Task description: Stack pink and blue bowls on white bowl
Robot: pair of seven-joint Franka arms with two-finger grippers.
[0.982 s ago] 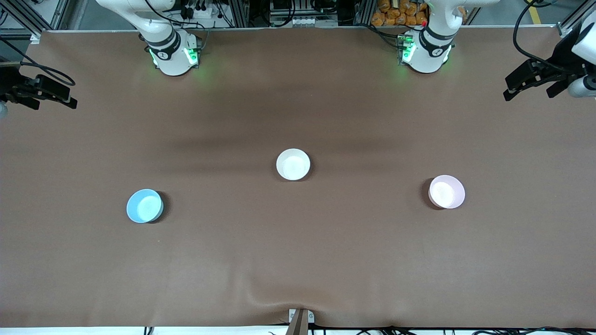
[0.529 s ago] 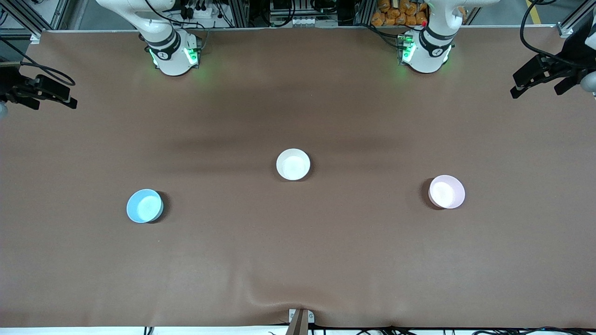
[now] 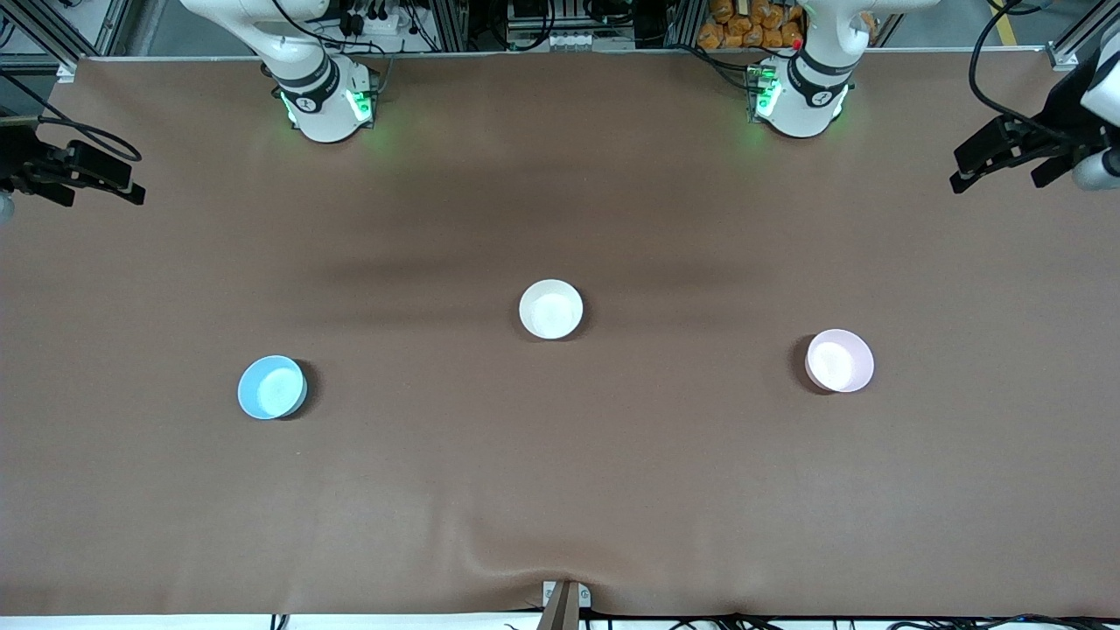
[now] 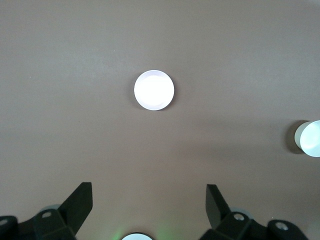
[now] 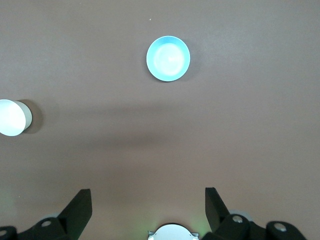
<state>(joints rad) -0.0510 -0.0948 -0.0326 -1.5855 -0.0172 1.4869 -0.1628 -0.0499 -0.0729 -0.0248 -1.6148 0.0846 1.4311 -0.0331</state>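
The robot's open left gripper should keep moving toward the pink rim (image 3: 871,361) until its fingers are on both sides of it, because the pink bowl (image 3: 839,362) stands upright and clear of the white bowl.
The white bowl (image 3: 550,309) sits mid-table. The pale pink bowl (image 3: 839,360) sits toward the left arm's end, a little nearer the front camera. The sky-blue bowl (image 3: 272,387) sits toward the right arm's end, nearer still. All three stand apart, upright and empty. My left gripper (image 3: 997,156) hangs open and empty high over the left arm's end of the table. Its wrist view shows the pink bowl (image 4: 154,90) and the white bowl (image 4: 310,138). My right gripper (image 3: 92,173) hangs open and empty over the right arm's end. Its wrist view shows the blue bowl (image 5: 168,58) and the white bowl (image 5: 12,117).
The brown table cover (image 3: 560,490) has a small wrinkle at its front edge by a metal bracket (image 3: 563,599). The two arm bases (image 3: 325,105) (image 3: 801,101) stand along the table's back edge, with shelving and cables past it.
My left gripper has wobbled slightly over the table's end, drifting outward and back. The right arm and the three bowls have not moved.
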